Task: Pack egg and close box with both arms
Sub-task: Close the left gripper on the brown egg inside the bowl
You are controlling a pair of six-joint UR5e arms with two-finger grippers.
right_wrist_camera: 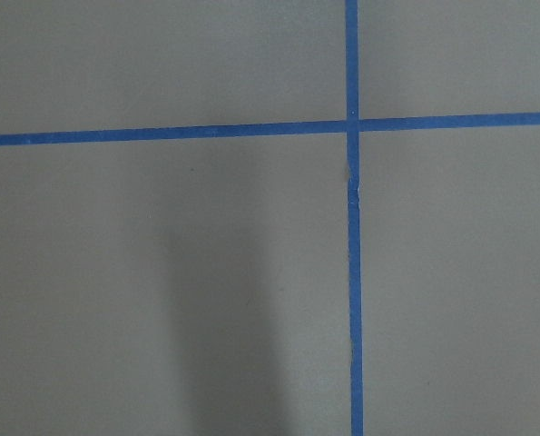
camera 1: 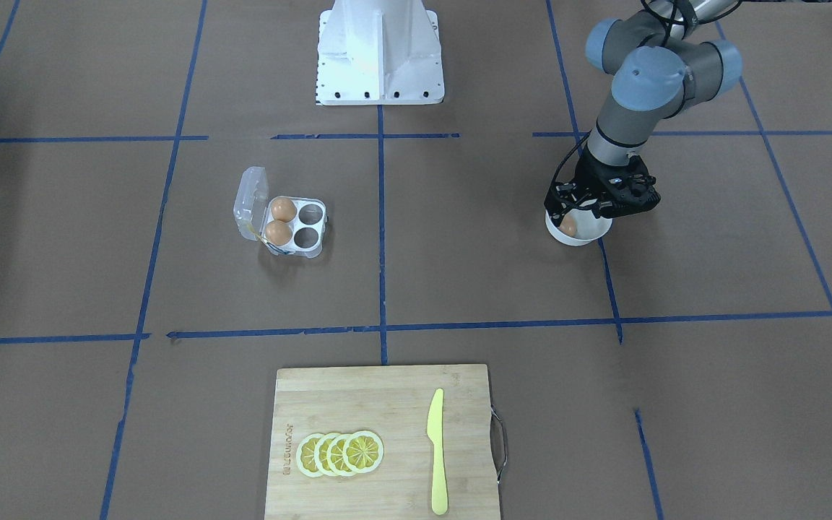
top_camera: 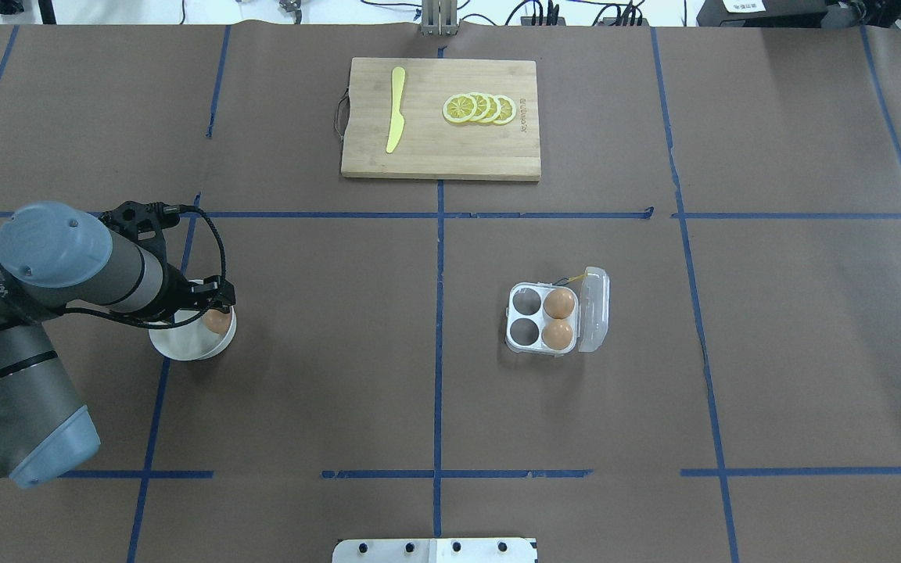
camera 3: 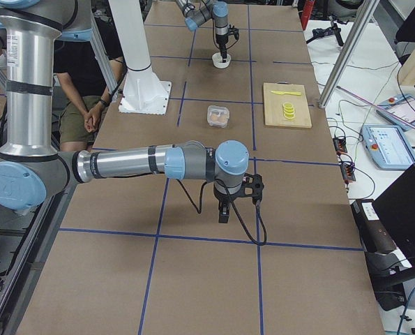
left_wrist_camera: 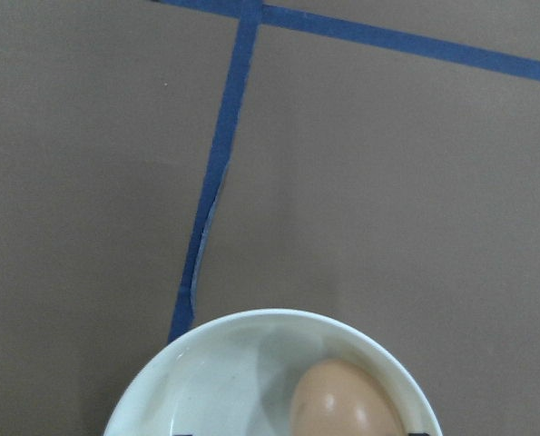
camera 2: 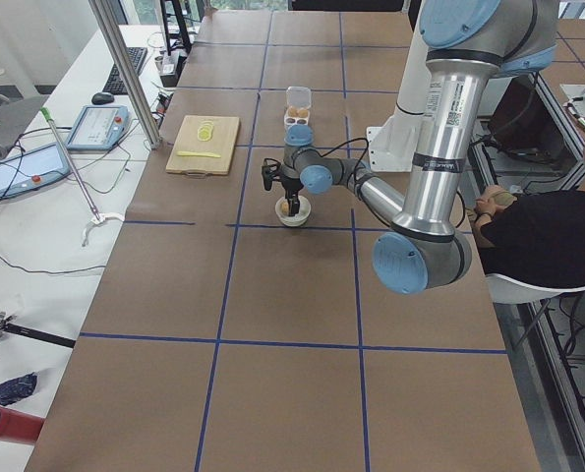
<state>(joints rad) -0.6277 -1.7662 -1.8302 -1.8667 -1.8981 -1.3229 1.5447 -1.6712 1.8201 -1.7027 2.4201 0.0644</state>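
The white inside of the bowl [camera 1: 592, 226] can be seen clear around the orange-brown egg [camera 1: 568, 227]. The bowl should be empty when I lift the egg out.
The clear box [camera 1: 309, 248] [top_camera: 529, 348] stands open, its lid [top_camera: 597, 308] upright on the hinge side. Two eggs [top_camera: 558, 303] [top_camera: 558, 334] fill the cells next to the lid; the two other cells are empty. A third egg [camera 1: 568, 227] [top_camera: 217, 320] [left_wrist_camera: 342, 404] lies in a round white bowl [camera 1: 578, 237] [left_wrist_camera: 206, 363]. My left gripper [camera 1: 589, 211] hangs low over this bowl, fingers spread, the egg between them but not gripped. My right gripper [camera 3: 223, 213] shows only in the exterior right view, high over bare table far from the box; I cannot tell its state.
A bamboo cutting board [camera 1: 358, 404] [top_camera: 489, 160] with lemon slices [camera 1: 340, 453] and a yellow knife [camera 1: 436, 451] lies at the table's far side from the robot. The white pedestal base [camera 1: 380, 58] stands at the robot's side. A seated person [camera 2: 548, 226] is beside the table.
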